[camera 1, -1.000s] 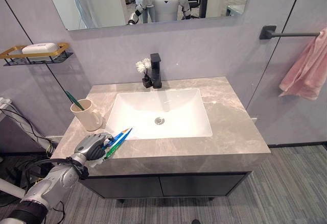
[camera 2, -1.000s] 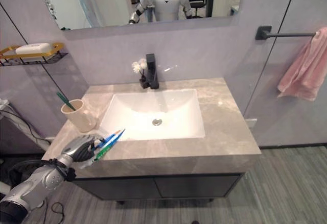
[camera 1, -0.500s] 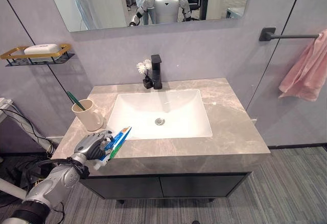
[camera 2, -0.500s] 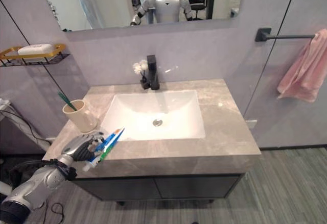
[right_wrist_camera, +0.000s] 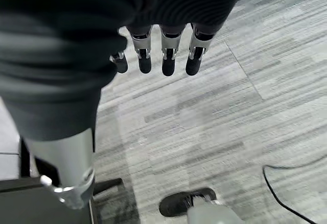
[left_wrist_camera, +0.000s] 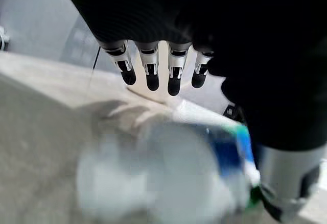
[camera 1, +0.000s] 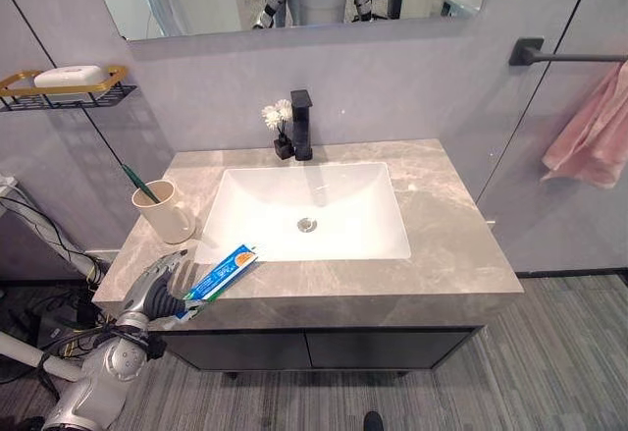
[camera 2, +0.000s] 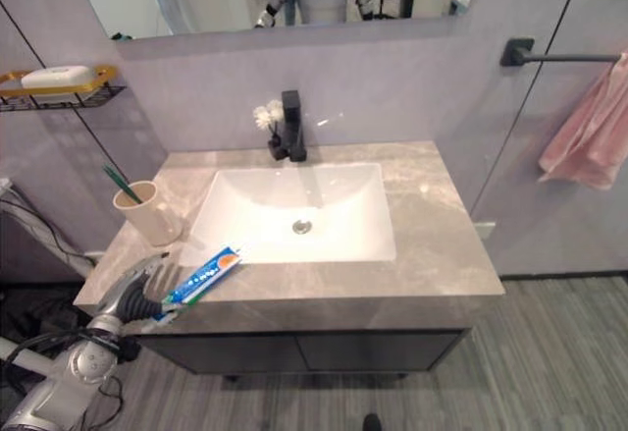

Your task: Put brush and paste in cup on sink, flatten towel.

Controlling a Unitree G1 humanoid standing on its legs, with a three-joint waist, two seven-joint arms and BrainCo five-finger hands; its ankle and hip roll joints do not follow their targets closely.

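The toothpaste tube (camera 1: 222, 276) appears longer than the beige cup (camera 1: 167, 215) is high, so the tube will lean out well above the cup's rim when the robot lowers it in.
A blue, white and green toothpaste tube (camera 1: 224, 267) lies flat on the grey marble counter (camera 1: 451, 235), near its front left edge. My left hand (camera 1: 157, 292) rests open just behind the tube's cap end, its fingers (left_wrist_camera: 148, 73) straight, to the left of the tube (left_wrist_camera: 168, 183). A beige cup (camera 1: 167, 217) holding a green toothbrush (camera 1: 140, 184) stands left of the white sink (camera 1: 294, 200). A pink towel (camera 1: 594, 141) hangs bunched from the wall bar at the right. My right hand (right_wrist_camera: 168, 50) hangs open over the floor, holding nothing.
A black faucet (camera 1: 300, 127) and a small vase of white flowers (camera 1: 277, 122) stand behind the basin. A gold wall shelf (camera 1: 64, 87) with a soap bar is at the upper left. The black towel bar (camera 1: 569, 56) juts from the right wall.
My left hand was shut on the raised toothpaste tube; now its fingers are straight and the tube lies flat on the counter. The camera has shifted slightly.
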